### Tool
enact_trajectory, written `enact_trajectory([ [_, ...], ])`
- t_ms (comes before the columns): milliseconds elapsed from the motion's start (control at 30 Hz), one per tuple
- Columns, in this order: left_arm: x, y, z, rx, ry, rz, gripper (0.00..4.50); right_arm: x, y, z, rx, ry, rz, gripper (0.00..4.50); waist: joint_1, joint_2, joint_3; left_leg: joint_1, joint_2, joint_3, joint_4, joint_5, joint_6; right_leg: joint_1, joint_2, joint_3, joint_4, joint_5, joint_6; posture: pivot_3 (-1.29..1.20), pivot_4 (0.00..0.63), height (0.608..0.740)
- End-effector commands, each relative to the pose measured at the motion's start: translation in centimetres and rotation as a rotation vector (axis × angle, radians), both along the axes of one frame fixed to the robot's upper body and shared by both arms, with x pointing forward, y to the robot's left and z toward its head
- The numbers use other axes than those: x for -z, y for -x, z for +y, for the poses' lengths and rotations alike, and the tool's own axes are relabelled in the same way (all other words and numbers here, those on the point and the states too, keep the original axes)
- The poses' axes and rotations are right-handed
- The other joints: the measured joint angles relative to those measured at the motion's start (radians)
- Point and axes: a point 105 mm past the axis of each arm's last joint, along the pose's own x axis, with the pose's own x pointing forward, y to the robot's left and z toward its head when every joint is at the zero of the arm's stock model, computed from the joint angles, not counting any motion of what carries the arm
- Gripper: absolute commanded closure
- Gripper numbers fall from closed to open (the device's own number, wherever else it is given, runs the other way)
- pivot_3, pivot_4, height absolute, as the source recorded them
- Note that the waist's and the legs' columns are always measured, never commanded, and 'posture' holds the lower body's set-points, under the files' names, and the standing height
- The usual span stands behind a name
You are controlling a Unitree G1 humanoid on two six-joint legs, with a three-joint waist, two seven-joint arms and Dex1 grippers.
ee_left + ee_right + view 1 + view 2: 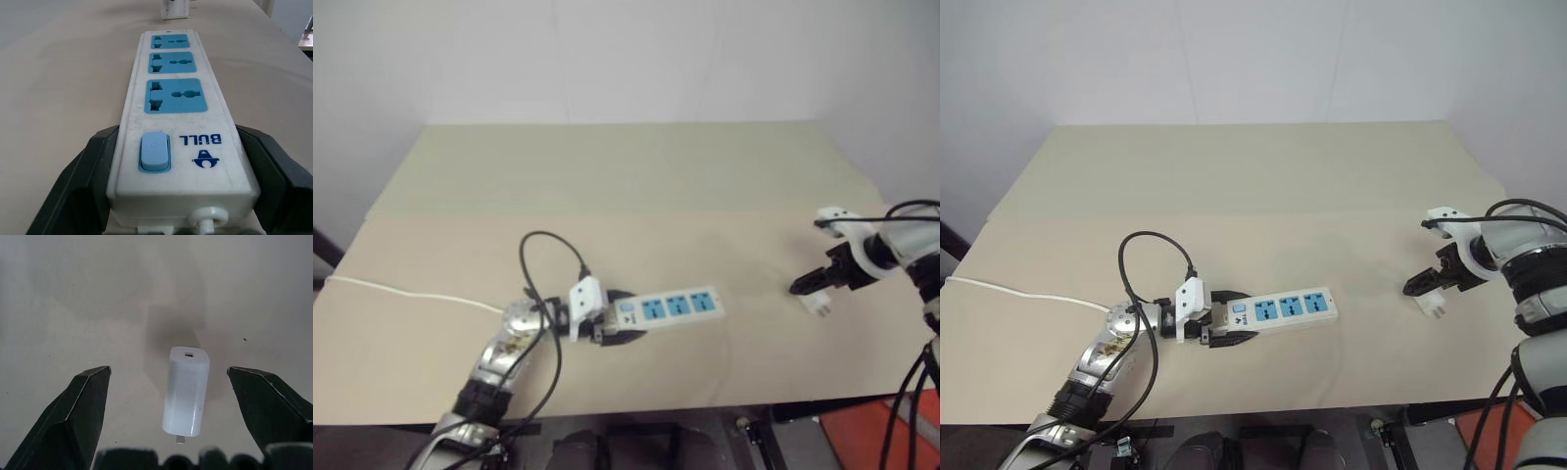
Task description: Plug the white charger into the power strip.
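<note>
The white charger (816, 301) will stand upright with its port up when I push it in, because the charger's prongs (823, 311) stick straight out of the end opposite the port.
The power strip (677, 305) is a white bar with three blue sockets lying flat near the table's front edge. My left gripper (615, 325) is shut on its switch end, one black finger (83, 186) on each long side. The white charger (186, 391) lies on its side on the table at the right, its prongs just showing at one end. My right gripper (167, 372) hangs over it, pointing steeply down, open, with a finger on either side and not touching it. From the head, the charger (819, 305) sits just below the right fingers (806, 285).
The strip's thin white cord (411, 292) runs left to the table's edge. A black cable (546, 240) loops up from my left wrist. The beige table (607, 176) stretches wide behind both things, and a white wall stands at the back.
</note>
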Motion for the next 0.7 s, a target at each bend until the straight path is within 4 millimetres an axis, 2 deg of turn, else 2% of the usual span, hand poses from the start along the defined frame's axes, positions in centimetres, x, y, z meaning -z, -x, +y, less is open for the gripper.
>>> enact_trajectory([
  [33,-0.1,0.7,-0.4,0.022,-0.005,-0.004,1.22,-0.5,-0.4,-0.3,-0.017,0.023,-0.017,0.0,-0.003,0.0,0.0,0.0,0.0,0.0,0.0,0.0,0.0,0.0,0.0,0.0,0.0,0.0,0.0,0.0,0.15,0.74],
  [433,0.1,0.9,0.2,-0.005,-0.012,0.003,1.22,1.2,-1.2,0.0,-0.045,0.043,0.021,0.0,-0.016,0.0,0.0,0.002,0.0,0.0,-0.001,0.001,-0.002,0.002,0.001,0.0,0.0,0.0,0.0,0.0,0.15,0.74],
  [533,0.1,0.9,0.2,-0.01,-0.014,0.005,1.22,1.3,-1.5,0.3,-0.053,0.045,0.022,0.6,-0.019,0.001,0.0,0.004,0.0,0.0,-0.001,0.001,-0.002,0.004,0.001,0.0,0.001,0.0,0.0,0.0,0.15,0.74],
  [700,0.2,1.0,0.2,-0.013,-0.015,0.008,1.22,1.7,-1.9,0.4,-0.061,0.056,0.012,2.35,-0.02,0.001,0.0,0.005,0.0,0.0,-0.001,0.001,-0.002,0.005,0.002,0.0,0.0,0.0,0.0,0.0,0.15,0.74],
])
